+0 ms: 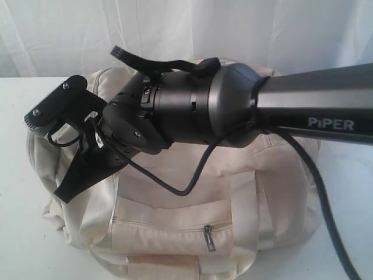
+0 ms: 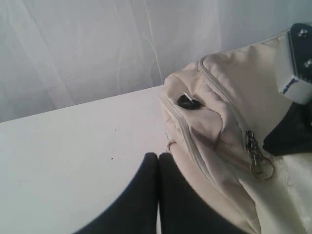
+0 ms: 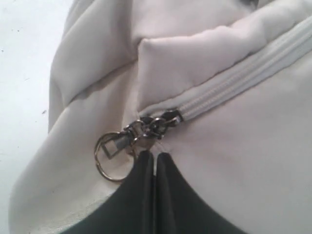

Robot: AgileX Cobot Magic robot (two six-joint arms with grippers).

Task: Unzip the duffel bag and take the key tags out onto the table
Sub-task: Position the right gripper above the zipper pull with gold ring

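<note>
My right gripper should open its fingers, which are shut on fabric beside the key ring, then back off and come down with the ring between them.
The cream duffel bag lies on the white table with its main zip closed. At the bag's left end the main zip's metal pull hangs with a key ring on it. My right gripper is shut, its tips touching the fabric just under that pull, and nothing shows between them. In the exterior view it reaches across the bag from the right. My left gripper is shut and empty over the table beside the bag's end. The key tags are out of view.
A black strap ring sits on the bag's end. The front pocket's zip pull hangs shut. The right arm's black cable droops over the bag. A white curtain hangs behind the table.
</note>
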